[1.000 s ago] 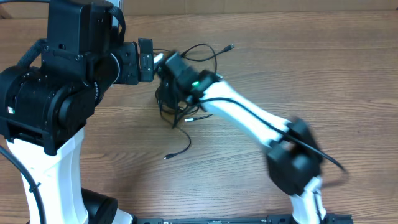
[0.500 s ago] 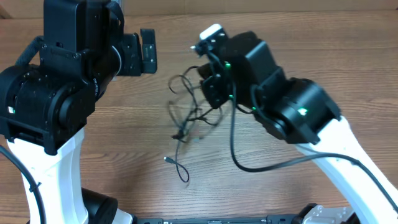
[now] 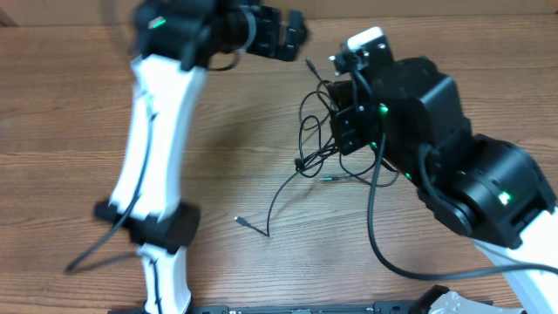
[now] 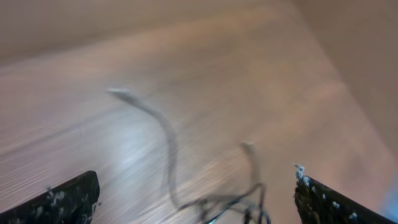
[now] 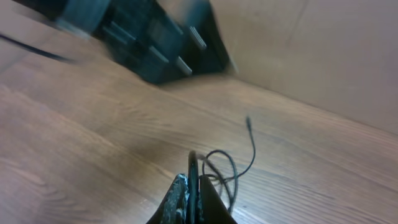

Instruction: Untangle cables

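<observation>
The tangle (image 3: 316, 146) hangs loose from the robot's right gripper alone, so next the left gripper moves in, grabs a strand of cable (image 3: 319, 81) and pulls it away from the right gripper.
The thin black cables (image 3: 307, 139) hang as a loose tangle from my right gripper (image 3: 338, 112), with one long strand trailing to a small plug (image 3: 238, 221) on the wooden table. In the right wrist view my right gripper (image 5: 194, 190) is shut on a cable strand, and loops (image 5: 225, 169) stick out beyond the fingertips. My left gripper (image 3: 290, 33) is open and empty at the table's back, up and left of the tangle. In the left wrist view its fingers (image 4: 69, 199) stand wide apart over blurred cable strands (image 4: 168, 146).
The white left arm (image 3: 161, 113) stretches across the left part of the wooden table (image 3: 436, 52). The bulky black right arm (image 3: 453, 166) covers the right side. A cardboard-coloured wall (image 5: 323, 56) runs behind the table's back edge.
My right gripper has carried the tangle to the right, and the trailing strand has followed. My left arm has swung out, and its gripper has moved right along the back.
</observation>
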Robot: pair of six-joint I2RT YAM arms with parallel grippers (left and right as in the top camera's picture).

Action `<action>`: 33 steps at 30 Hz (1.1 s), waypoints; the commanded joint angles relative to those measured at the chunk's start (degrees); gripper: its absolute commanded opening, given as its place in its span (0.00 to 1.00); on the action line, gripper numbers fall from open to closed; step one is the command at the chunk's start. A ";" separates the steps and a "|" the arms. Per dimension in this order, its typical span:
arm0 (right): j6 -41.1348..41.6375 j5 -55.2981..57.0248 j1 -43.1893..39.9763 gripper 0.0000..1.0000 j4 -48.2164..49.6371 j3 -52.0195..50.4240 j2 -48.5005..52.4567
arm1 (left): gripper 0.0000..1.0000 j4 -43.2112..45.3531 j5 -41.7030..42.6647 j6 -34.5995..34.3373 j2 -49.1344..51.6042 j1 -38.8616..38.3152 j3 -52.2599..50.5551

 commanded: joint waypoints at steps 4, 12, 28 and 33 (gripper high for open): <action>1.11 4.35 0.00 0.04 -1.73 0.31 -6.36 | 1.00 4.09 25.24 -6.05 12.00 0.02 -0.26; 1.14 7.28 0.00 0.04 -5.86 0.28 -8.17 | 1.00 -4.59 32.52 -25.86 17.44 1.16 -0.26; -1.14 22.64 -0.02 0.04 7.19 0.28 -4.13 | 1.00 14.60 62.01 6.62 17.11 1.68 -0.02; -3.26 22.56 -0.07 0.04 19.41 0.28 -3.43 | 1.00 14.62 44.26 2.23 16.85 1.60 0.00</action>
